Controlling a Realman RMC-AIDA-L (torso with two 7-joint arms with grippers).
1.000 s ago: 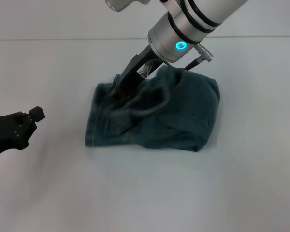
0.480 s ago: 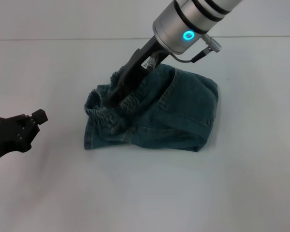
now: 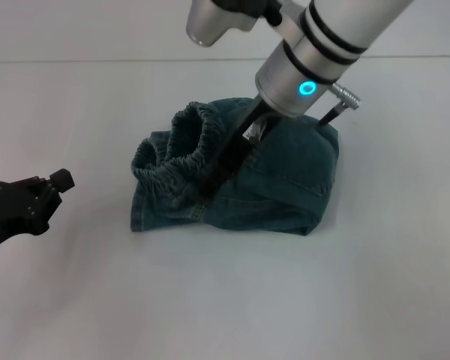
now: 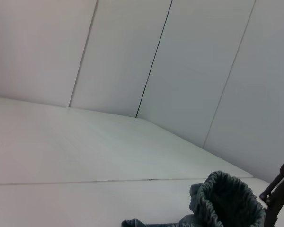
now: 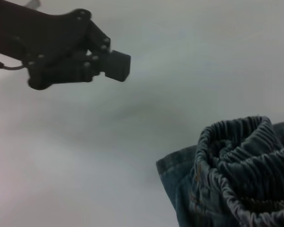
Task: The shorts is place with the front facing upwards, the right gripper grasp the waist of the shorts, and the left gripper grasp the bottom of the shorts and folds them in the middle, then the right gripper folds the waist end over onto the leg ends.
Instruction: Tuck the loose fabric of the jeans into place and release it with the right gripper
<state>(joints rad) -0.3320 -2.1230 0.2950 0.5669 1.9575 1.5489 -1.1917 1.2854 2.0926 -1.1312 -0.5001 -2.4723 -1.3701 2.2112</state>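
Observation:
Next, I press the loop (image 3: 160, 159) flat with my right gripper before backing off, as the jeans' ruched waist (image 3: 193, 135) stands up in an open loop above the leg ends.
The denim jeans (image 3: 285, 187) lie folded in a bundle at the middle of the white table (image 3: 247, 300). The ruched waist (image 3: 169, 154) is bunched in an upright loop on the bundle's left part, over the leg ends (image 3: 161, 219). It also shows as the gathered waist (image 4: 227, 198) in the left wrist view and the waist (image 5: 236, 156) in the right wrist view. My right gripper (image 3: 210, 187) reaches down onto the denim just right of the waist loop. My left gripper (image 3: 60, 180) hovers far left of the jeans, shut and empty, and the right wrist view also catches this left gripper (image 5: 118, 66).
White wall panels (image 4: 132, 56) stand behind the table. A dark part of the right gripper (image 4: 279, 189) shows beside the waist in the left wrist view. Bare tabletop surrounds the bundle.
My right arm has carried the waist leftwards over the leg ends, then shifted back right and down. The waist now stands as a loop on the left. The left gripper barely moved.

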